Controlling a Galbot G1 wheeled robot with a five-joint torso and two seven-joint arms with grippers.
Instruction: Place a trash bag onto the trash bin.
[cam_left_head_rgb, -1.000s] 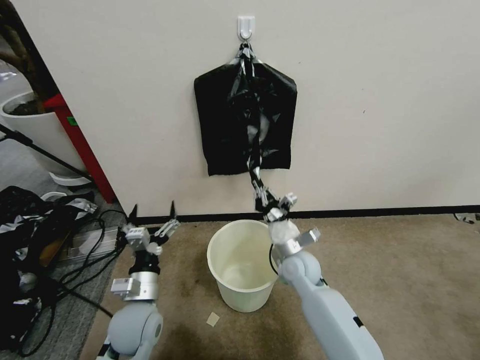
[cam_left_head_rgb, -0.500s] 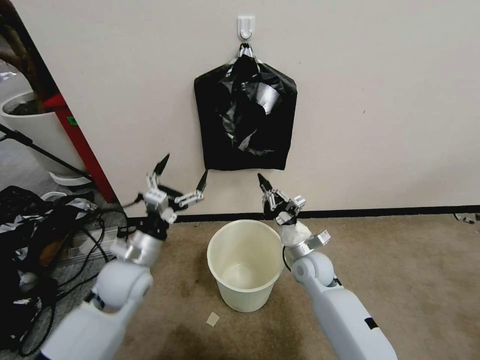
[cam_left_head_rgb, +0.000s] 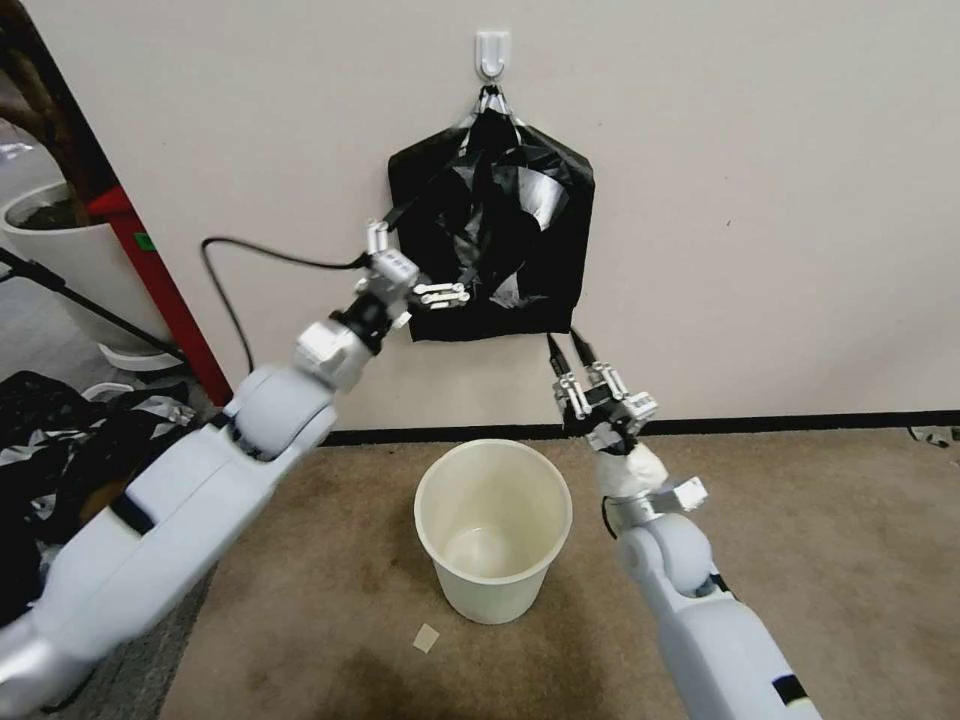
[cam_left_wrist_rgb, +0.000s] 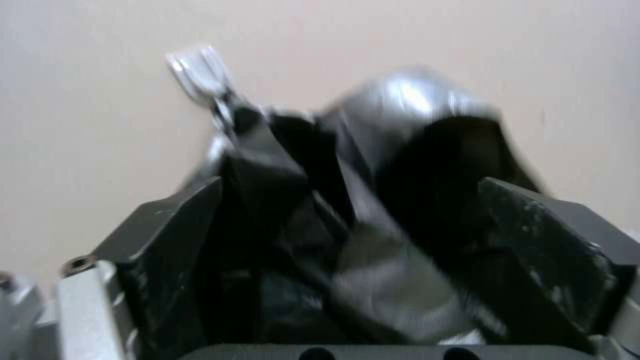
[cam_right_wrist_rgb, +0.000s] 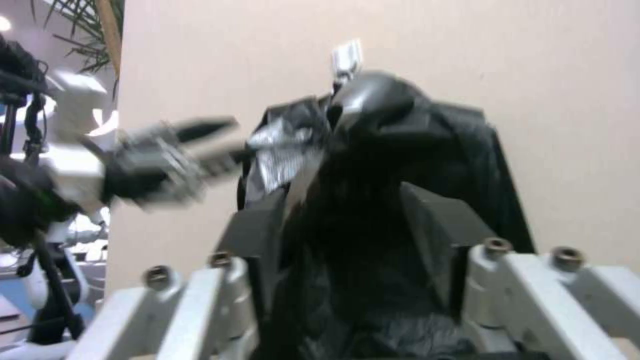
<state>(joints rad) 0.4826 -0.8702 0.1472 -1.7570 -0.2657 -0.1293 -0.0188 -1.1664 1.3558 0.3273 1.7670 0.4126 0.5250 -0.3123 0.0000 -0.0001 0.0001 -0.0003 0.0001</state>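
Note:
Crumpled film is hanging in front of the flat black pack (cam_left_head_rgb: 566, 254), so the trash bag (cam_left_head_rgb: 494, 216) will come off and leave the pack hanging when the robot pulls.
The trash bag (cam_left_head_rgb: 495, 225), crumpled glossy black film with silvery wrinkles, hangs from a wall hook (cam_left_head_rgb: 491, 52) in front of a flat black pack (cam_left_head_rgb: 555, 280). My left gripper (cam_left_head_rgb: 432, 258) is raised to the bag's lower left side and is open. In the left wrist view the blurred film (cam_left_wrist_rgb: 360, 235) lies between its spread fingers; I cannot tell if they touch it. My right gripper (cam_left_head_rgb: 563, 342) points up just below the pack's lower right corner, slightly open and holding nothing. The cream-white trash bin (cam_left_head_rgb: 500, 585) stands open on the carpet below, between both arms.
A white planter pot (cam_left_head_rgb: 60, 250) and a red panel (cam_left_head_rgb: 150, 290) stand at the left beyond the wall's end. A black heap with cables (cam_left_head_rgb: 50, 450) lies on the floor at left. A small paper scrap (cam_left_head_rgb: 426, 637) lies in front of the bin.
My right gripper let go of the strand it had pulled down, and the bag sprang back up. My left arm rose to the bag.

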